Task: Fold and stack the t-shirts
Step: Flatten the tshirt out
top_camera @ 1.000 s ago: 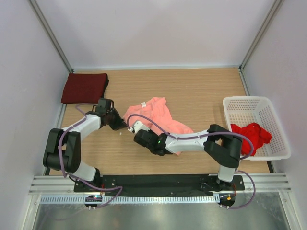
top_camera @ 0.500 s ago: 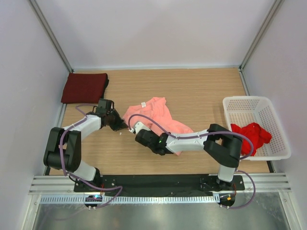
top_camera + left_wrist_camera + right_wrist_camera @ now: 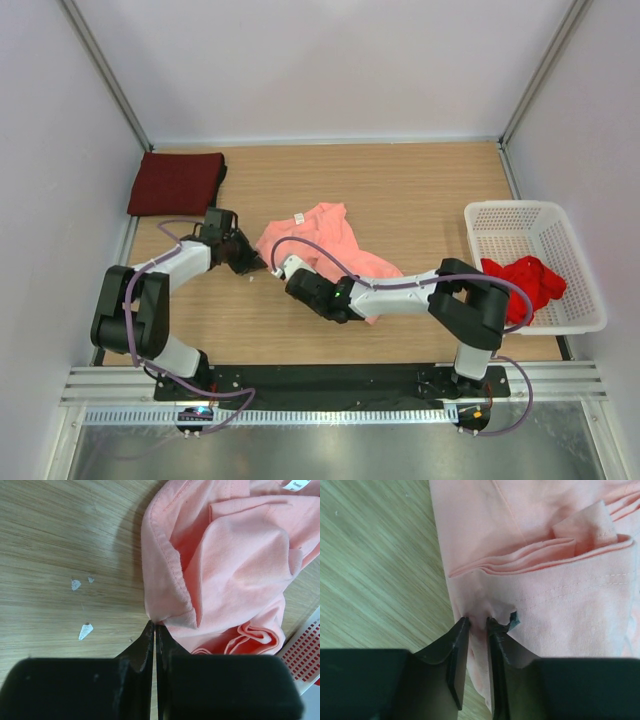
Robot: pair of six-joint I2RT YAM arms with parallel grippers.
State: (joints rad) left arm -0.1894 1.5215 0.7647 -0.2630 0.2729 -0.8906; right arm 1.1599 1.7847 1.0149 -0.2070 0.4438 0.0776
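Observation:
The crumpled pink t-shirt (image 3: 272,243) has both my grippers crowded at one end, so my left gripper should keep hold there while my right gripper spreads out the t-shirt's end nearer the basket (image 3: 382,267).
The salmon-pink t-shirt (image 3: 325,240) lies crumpled mid-table. My left gripper (image 3: 258,266) is at its left edge, shut on a hem corner (image 3: 167,615) of the pink t-shirt (image 3: 235,555); the left gripper (image 3: 155,625) shows no gap between its jaws. My right gripper (image 3: 283,268) sits just beside it at the shirt's near-left edge. In the right wrist view the right gripper (image 3: 477,620) has its jaws a little apart, with a loose fold of the pink t-shirt (image 3: 530,530) lying between them. A dark maroon t-shirt (image 3: 177,183) lies folded at the far left. A bright red t-shirt (image 3: 525,280) lies bunched in the basket.
The white perforated basket (image 3: 515,207) stands at the right edge of the table. A few small white flecks (image 3: 85,630) lie on the wood by the left gripper. White walls with metal posts close in the table on three sides.
The right gripper's jaws have parted on the pink shirt's fold, and that arm has shifted slightly to the right. The left gripper has stayed shut on the hem.

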